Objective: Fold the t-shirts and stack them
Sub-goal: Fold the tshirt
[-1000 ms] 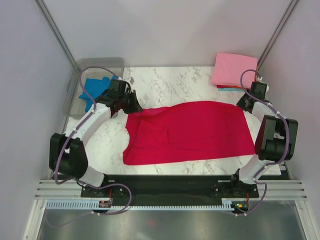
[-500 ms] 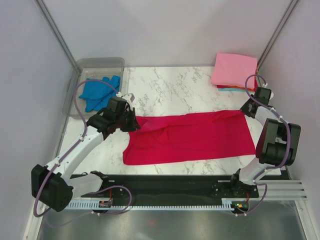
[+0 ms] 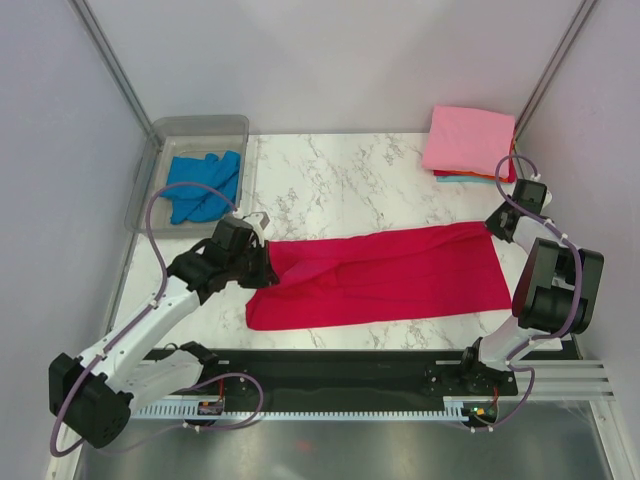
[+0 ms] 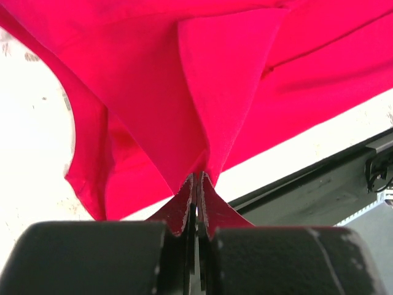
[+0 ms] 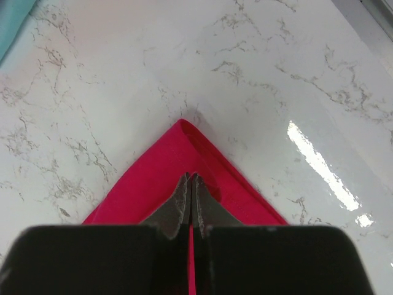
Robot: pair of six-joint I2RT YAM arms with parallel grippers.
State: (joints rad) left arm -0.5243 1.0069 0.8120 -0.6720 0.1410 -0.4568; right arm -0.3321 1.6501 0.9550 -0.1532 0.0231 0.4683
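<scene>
I can see that the crimson red t-shirt's top layer (image 3: pixel 425 241) slants and stops short of the t-shirt's near edge, so my right gripper should leave the t-shirt's far corner and grab that layer's loose edge (image 3: pixel 462 244).
The crimson red t-shirt (image 3: pixel 390 275) lies across the middle of the marble table, its far edge folded toward the near edge. My left gripper (image 3: pixel 262 262) is shut on the shirt's left end; in the left wrist view the cloth (image 4: pixel 184 80) hangs from the closed jaws (image 4: pixel 196 181). My right gripper (image 3: pixel 492 222) is shut on the shirt's far right corner (image 5: pixel 184 147), jaws (image 5: pixel 191 179) closed on it. A folded light pink t-shirt (image 3: pixel 468 140) tops a stack at the back right, with orange and teal edges (image 3: pixel 452 177) under it. A bright blue t-shirt (image 3: pixel 200 185) lies crumpled in the tub.
A clear plastic tub (image 3: pixel 170 135) stands at the back left corner. The black base rail (image 3: pixel 340 370) runs along the near table edge. Grey walls and metal frame posts enclose the table on three sides.
Both grippers have pulled the red shirt's far edge toward the near edge, narrowing it into a band. The left arm has moved nearer and away from the tub.
</scene>
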